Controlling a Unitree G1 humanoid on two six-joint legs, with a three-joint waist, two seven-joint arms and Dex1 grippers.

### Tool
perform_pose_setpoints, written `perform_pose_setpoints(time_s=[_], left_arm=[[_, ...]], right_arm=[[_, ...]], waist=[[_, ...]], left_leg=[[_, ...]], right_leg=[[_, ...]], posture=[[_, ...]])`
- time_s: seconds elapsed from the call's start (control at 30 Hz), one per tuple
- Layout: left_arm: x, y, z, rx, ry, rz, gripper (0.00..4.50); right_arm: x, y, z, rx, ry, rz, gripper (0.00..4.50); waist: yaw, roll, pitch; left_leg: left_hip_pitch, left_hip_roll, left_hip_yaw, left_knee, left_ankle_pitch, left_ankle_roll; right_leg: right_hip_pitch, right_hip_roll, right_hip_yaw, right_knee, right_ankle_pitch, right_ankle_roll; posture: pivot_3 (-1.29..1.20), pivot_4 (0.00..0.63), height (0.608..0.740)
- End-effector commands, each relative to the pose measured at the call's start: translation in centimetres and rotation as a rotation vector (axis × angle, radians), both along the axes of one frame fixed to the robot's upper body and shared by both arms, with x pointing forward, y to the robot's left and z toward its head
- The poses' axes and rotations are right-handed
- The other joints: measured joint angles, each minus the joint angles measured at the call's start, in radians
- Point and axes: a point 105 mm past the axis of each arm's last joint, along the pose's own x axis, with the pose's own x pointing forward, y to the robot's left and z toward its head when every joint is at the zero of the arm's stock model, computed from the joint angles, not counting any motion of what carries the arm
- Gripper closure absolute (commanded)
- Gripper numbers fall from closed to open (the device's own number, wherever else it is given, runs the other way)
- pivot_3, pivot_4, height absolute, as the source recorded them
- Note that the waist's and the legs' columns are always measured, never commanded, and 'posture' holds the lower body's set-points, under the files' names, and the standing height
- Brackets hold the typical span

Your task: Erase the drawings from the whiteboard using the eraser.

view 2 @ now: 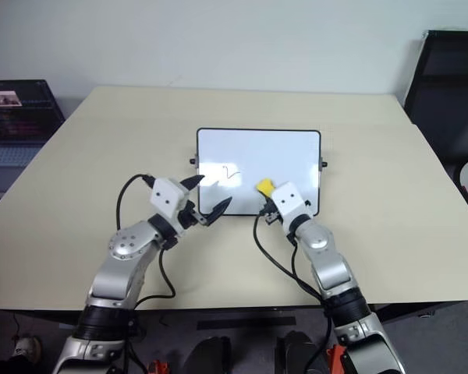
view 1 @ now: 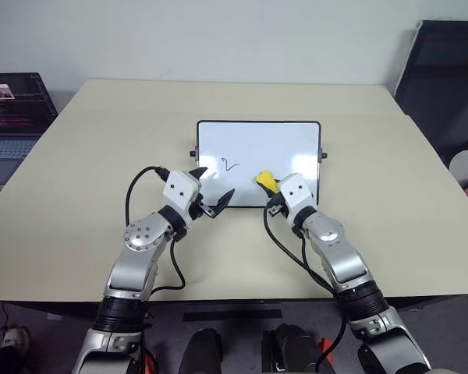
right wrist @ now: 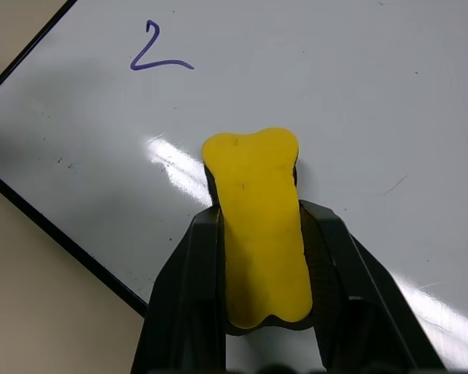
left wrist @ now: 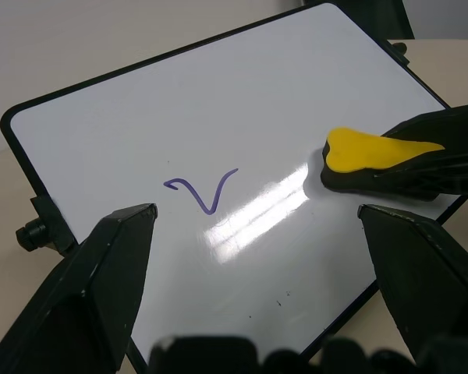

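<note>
The eraser rests on a clean part of the whiteboard away from the drawing, so the robot's right gripper should carry the eraser over and wipe across the squiggle (view 1: pixel 229 165).
The whiteboard (view 1: pixel 288 144) lies flat on the table, black-framed with small knobs at both short sides. The only drawing, a small dark squiggle like a "2" (view 1: pixel 232 164), shows on its near left part. My right gripper (view 1: pixel 271 191) is shut on the eraser (view 1: pixel 264 179), a yellow block with a black base, whose base rests on the board's near edge area right of the squiggle. The eraser (right wrist: pixel 257 222) sits lengthwise between the two black fingers (right wrist: pixel 189 288). My left gripper (view 1: pixel 214 189) stands open over the board's near left corner, with nothing in it.
A beige table (view 1: pixel 374 234) carries the board. A laptop (view 1: pixel 12 117) with a dark screen stands off the table's left side. A black chair (view 1: pixel 444 78) is at the back right. Cables hang from both wrists.
</note>
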Motion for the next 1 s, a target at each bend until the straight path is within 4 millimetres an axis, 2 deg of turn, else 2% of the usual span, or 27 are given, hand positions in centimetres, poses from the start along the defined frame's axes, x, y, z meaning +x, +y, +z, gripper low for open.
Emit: perform_pose_setpoints(time_s=[0.03, 0.33, 0.47, 0.6, 0.8, 0.9, 1.0], left_arm=[[0.1, 0.0, 0.9, 0.0, -0.036, -0.002, 0.0], [0.1, 0.0, 1.1, 0.001, -0.04, -0.001, 0.0], [0.2, 0.2, 1.2, 0.002, -0.042, 0.005, 0.0], [0.1, 0.2, 1.1, 0.002, -0.042, 0.005, 0.0], [-0.1, 0.7, 1.1, -0.001, -0.036, 0.016, 0.0], [-0.4, 1.3, 0.7, 0.001, -0.027, 0.027, 0.0], [-0.6, 1.8, 0.5, -0.001, -0.017, 0.043, 0.0]], right_arm=[[1.0, -0.4, 1.9, 0.025, -0.055, -0.032, 3.51], [3.2, 1.9, 6.2, 0.094, -0.177, -0.015, 3.51], [3.0, 1.2, 7.0, 0.117, -0.209, -0.014, 3.51], [1.8, 0.4, 6.9, 0.16, -0.198, 0.012, 3.51], [-2.1, -1.0, 7.6, 0.285, -0.15, 0.162, 3.51], [-3.6, -2.6, 6.4, 0.261, -0.112, 0.185, 3.51], [-4.4, -3.7, 4.3, 0.185, -0.075, 0.178, 3.51]], waist=[[0.0, 0.0, 0.0], [-0.003, 0.0, 0.0], [-0.003, 0.0, 0.0], [0.001, 0.0, 0.0], [0.0, 0.001, 0.0], [0.001, 0.0, 0.0], [0.001, 0.0, 0.0]], left_leg=[[0.0, 0.0, 0.0, 0.0, 0.0, 0.0], [-0.002, 0.0, 0.001, -0.001, 0.0, 0.0], [-0.002, 0.0, 0.001, -0.001, 0.0, 0.0], [-0.004, 0.0, 0.0, -0.001, 0.0, 0.0], [-0.004, 0.001, -0.001, -0.001, 0.0, 0.0], [-0.003, 0.001, -0.001, -0.001, 0.0, 0.0], [-0.003, 0.0, -0.001, -0.001, 0.0, 0.0]], right_leg=[[0.0, 0.0, 0.0, 0.0, 0.0, 0.0], [-0.002, 0.001, 0.0, -0.001, 0.0, 0.0], [-0.002, 0.0, 0.0, -0.001, 0.0, 0.0], [-0.002, -0.001, 0.001, -0.002, 0.0, 0.0], [-0.002, 0.0, 0.0, -0.002, 0.0, 0.0], [-0.002, 0.0, 0.0, -0.002, 0.0, 0.0], [-0.002, -0.001, 0.0, -0.002, 0.0, 0.0]], posture=[[0.0, 0.15, 0.74], [0.0, 0.15, 0.74], [0.0, 0.15, 0.74], [0.0, 0.15, 0.74], [0.0, 0.15, 0.74], [0.0, 0.15, 0.74], [0.0, 0.15, 0.74]])
